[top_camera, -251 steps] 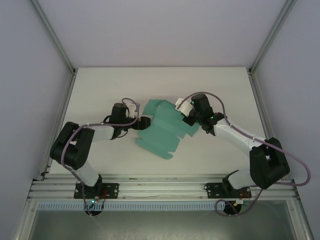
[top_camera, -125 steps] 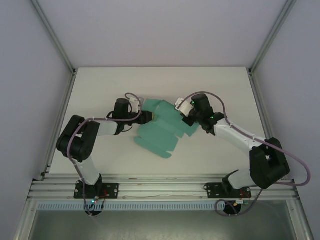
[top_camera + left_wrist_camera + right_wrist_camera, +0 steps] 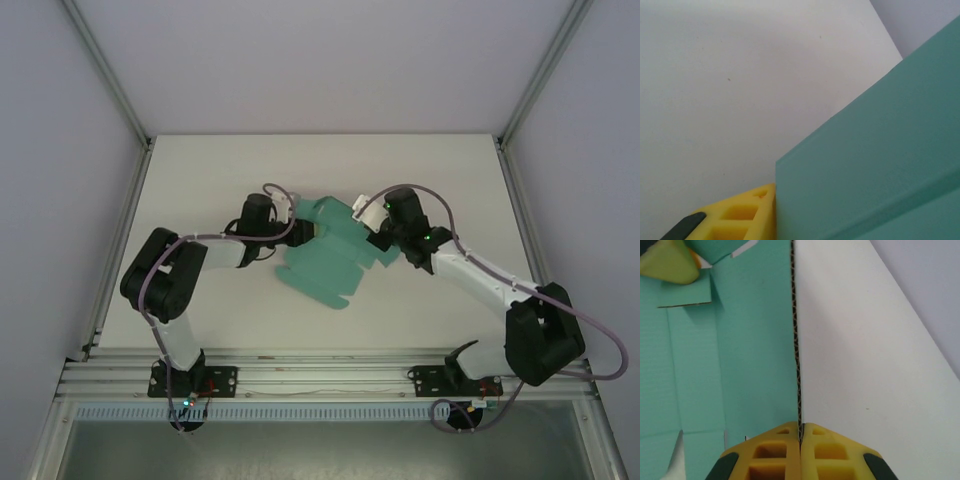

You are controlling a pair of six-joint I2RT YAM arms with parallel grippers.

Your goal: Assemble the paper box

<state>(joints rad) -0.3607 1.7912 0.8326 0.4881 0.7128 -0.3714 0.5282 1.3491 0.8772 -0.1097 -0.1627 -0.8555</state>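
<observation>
Next, I turn the box straight and move my left gripper back before it takes the box's side, because the paper box's front flap is at a slant.
The paper box is a partly folded teal-green die-cut sheet with raised flaps, lying mid-table between the arms. My right gripper holds its right flap. In the right wrist view the card's corrugated edge runs straight into the shut yellow fingers of the gripper. My left gripper is at the sheet's upper left edge. In the left wrist view the teal card faces the camera and hides one finger. The other yellow finger touches the card's edge.
The white table has metal frame posts along its left and right sides. Bare tabletop lies beside the sheet. Purple cables loop off both arms.
My left gripper has swung right and farther back, up to the sheet's upper left flap. The sheet has shifted slightly right and its left side looks narrower. The right gripper has kept its hold.
</observation>
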